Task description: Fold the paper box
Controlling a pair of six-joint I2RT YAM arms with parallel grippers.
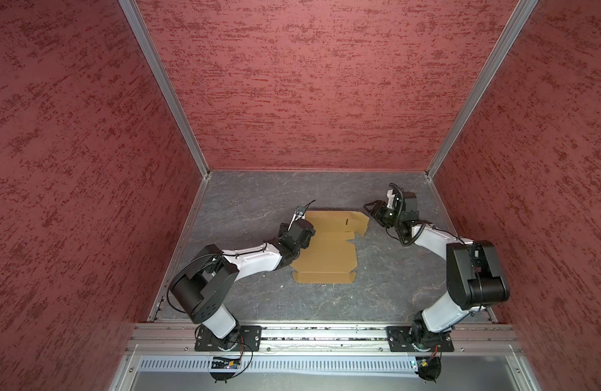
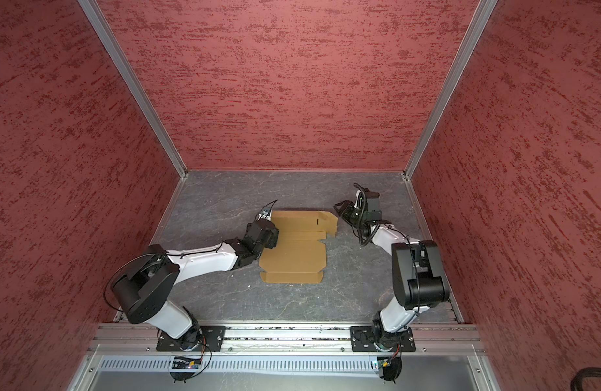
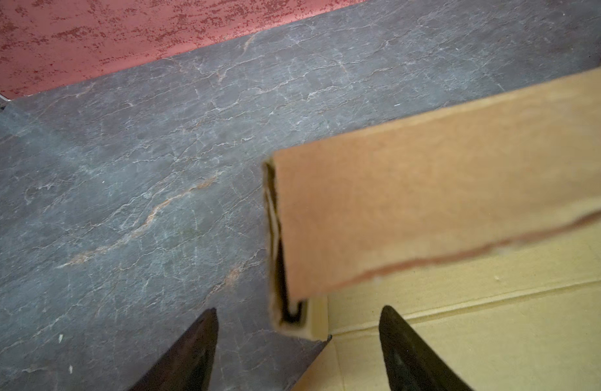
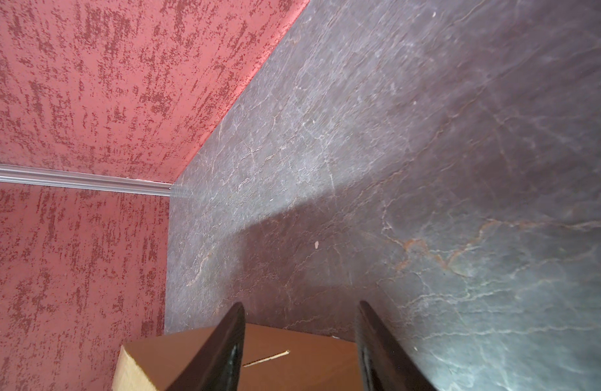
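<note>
I need to back my left gripper off, since it slants across the far panel's doubled corner (image 3: 282,286), then straighten it and pinch the side flap (image 3: 315,320) there.
The paper box (image 1: 326,254) (image 2: 294,254) is a tan cardboard sheet lying mostly flat on the grey table in both top views. Its far panel (image 1: 336,221) is folded over and slightly raised. My left gripper (image 1: 297,220) (image 3: 299,325) sits at the panel's far left corner, open. The doubled flap (image 3: 427,210) ends between the fingers, touching neither. My right gripper (image 1: 370,210) (image 4: 300,318) is at the far right corner, open. A slotted brown panel (image 4: 292,355) stands raised beneath its fingers, ungripped.
The grey marbled table (image 1: 258,203) is boxed in by red textured walls (image 1: 309,84) on three sides, with aluminium posts at the back corners. Both arm bases stand on a metal rail (image 1: 326,335) along the front edge.
</note>
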